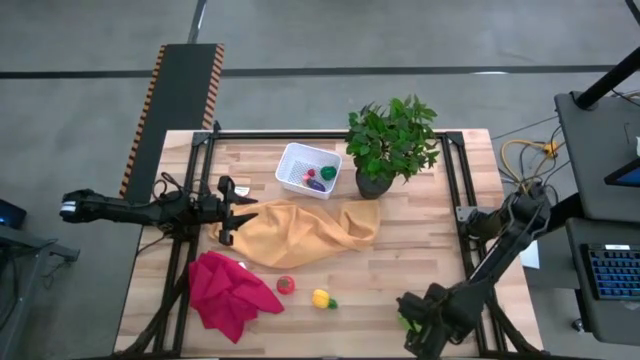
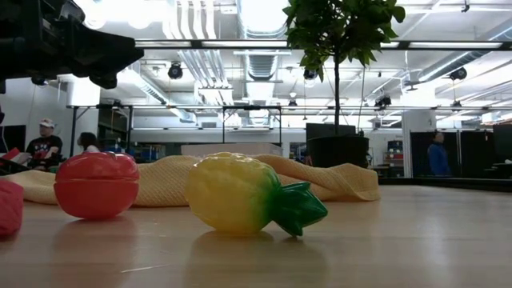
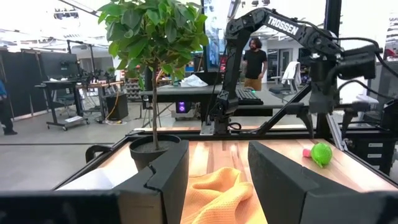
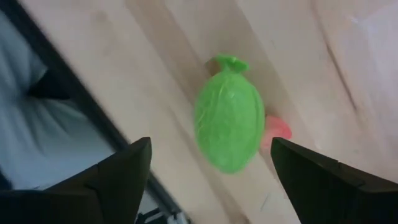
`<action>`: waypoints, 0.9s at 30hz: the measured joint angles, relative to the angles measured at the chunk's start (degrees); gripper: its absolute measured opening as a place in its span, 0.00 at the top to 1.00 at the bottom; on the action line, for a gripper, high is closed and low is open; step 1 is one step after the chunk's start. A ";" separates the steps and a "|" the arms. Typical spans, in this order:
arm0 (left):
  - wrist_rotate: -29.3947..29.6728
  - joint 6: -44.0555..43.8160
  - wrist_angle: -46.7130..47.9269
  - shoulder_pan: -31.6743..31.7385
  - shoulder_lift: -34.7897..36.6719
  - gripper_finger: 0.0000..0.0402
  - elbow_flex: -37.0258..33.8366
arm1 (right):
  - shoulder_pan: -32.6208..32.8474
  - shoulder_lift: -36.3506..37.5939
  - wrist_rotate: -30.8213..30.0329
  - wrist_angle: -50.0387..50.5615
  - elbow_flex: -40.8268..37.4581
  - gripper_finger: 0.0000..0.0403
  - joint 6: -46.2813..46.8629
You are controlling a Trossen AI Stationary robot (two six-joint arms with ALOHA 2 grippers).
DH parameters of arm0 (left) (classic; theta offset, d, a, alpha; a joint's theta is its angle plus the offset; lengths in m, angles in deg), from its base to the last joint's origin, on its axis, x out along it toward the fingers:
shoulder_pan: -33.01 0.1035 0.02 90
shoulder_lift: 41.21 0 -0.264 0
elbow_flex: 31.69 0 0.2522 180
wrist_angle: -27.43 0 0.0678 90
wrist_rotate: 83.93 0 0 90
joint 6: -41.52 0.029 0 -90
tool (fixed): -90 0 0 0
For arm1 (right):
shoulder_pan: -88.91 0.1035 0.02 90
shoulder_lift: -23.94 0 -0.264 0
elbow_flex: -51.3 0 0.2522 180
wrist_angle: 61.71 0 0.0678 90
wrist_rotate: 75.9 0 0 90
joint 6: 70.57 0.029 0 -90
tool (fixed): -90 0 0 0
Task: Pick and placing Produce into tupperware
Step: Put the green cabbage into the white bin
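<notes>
The green toy's narrow width [image 4: 230,112] is in line with the open fingers of the robot's right gripper, so the robot should keep lowering them until they are on either side of its round body [image 4: 229,135], then close them.
The white dotted bin [image 1: 301,160] stands at the table's far middle, with a purple, a green and a red toy inside. A red toy [image 1: 286,285] [image 2: 96,186] and a yellow toy with a green top [image 1: 321,298] [image 2: 240,194] lie on the wood near the near edge. A green toy [image 4: 229,120] [image 3: 321,153] with a pink piece [image 4: 278,129] beside it lies at the near right corner. My right gripper [image 4: 211,149] [image 1: 415,322] is open above it, one finger on either side and apart from it. My left gripper [image 3: 217,168] [image 1: 228,211] is open, level, at the left end of a yellow cloth [image 1: 300,230].
A leafy potted plant [image 1: 390,145] [image 3: 152,149] stands right of the bin. The yellow cloth [image 2: 320,180] lies crumpled across the table's middle, and a red cloth [image 1: 228,290] lies at the near left. Black frame rails [image 1: 455,190] run along the table's sides. People show in the room behind.
</notes>
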 joint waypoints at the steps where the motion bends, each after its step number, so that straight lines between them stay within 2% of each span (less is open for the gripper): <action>1: 0.00 0.00 -0.06 -0.01 0.00 0.62 0.00 | -0.09 -0.67 0.00 0.20 0.02 0.21 -0.13; 13: 0.02 0.37 -2.39 -0.01 -0.04 0.62 0.00 | -0.53 -6.07 0.17 0.48 -0.03 0.20 -3.03; 27: 0.00 0.35 -2.47 -0.01 -0.04 0.62 0.00 | -0.62 -9.94 0.20 0.54 -1.31 0.29 -5.54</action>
